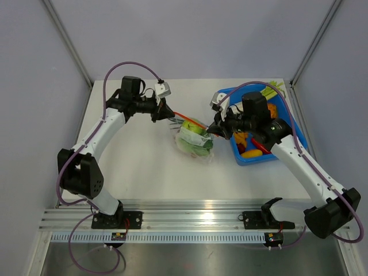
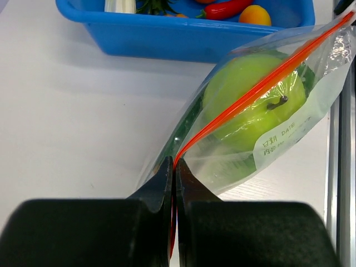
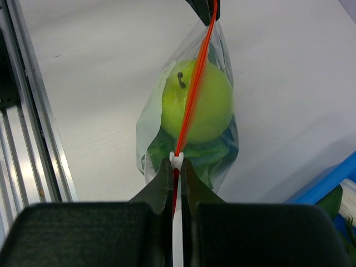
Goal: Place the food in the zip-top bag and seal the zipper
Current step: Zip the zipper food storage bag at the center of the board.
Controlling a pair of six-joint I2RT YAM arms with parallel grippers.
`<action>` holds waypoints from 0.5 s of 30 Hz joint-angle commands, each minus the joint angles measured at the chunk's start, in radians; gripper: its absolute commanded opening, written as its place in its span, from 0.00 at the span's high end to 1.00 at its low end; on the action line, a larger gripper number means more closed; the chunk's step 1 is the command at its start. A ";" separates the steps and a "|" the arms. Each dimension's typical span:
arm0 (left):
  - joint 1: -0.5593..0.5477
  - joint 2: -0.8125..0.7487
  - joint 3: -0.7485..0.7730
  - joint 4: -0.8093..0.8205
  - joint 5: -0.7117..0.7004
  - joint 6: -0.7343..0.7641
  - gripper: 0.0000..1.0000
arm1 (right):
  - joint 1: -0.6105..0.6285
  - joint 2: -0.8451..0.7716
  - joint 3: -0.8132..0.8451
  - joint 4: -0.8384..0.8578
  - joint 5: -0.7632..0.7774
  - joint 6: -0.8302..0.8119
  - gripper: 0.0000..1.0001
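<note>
The white slider [image 3: 177, 161] is just short of the end of the zipper, so my right gripper needs to pull it the last bit before my left gripper moves the bag toward the clear far table edge [image 1: 187, 91] and lets go of it.
The clear zip-top bag [image 1: 194, 140] hangs stretched between both grippers above the table. It holds a green apple [image 2: 253, 100] and dark green leafy food [image 3: 194, 153] beneath it. The orange-red zipper [image 1: 188, 118] runs taut along the mouth. My left gripper [image 1: 169, 112] is shut on the zipper's left end [image 2: 174, 167]. My right gripper [image 1: 214, 131] is shut on the zipper's right end, just behind the white slider [image 3: 177, 160]. In the right wrist view the apple [image 3: 197, 100] sits under the zipper [image 3: 194, 83].
The blue bin [image 1: 287, 150] stands right of the bag, under my right arm, with green onions [image 1: 270, 92], a red pepper [image 2: 231, 8], orange and yellow pieces [image 1: 250, 153]. The rail [image 1: 195, 218] runs along the near table edge.
</note>
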 commanded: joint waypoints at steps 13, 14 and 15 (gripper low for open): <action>0.080 -0.025 0.040 0.066 -0.091 -0.014 1.00 | -0.009 -0.124 0.000 -0.081 0.069 -0.024 1.00; 0.080 -0.025 0.044 0.068 -0.090 -0.019 1.00 | -0.008 -0.126 0.002 -0.078 0.073 -0.025 1.00; 0.080 -0.025 0.048 0.068 -0.088 -0.020 1.00 | -0.008 -0.126 0.002 -0.076 0.078 -0.024 1.00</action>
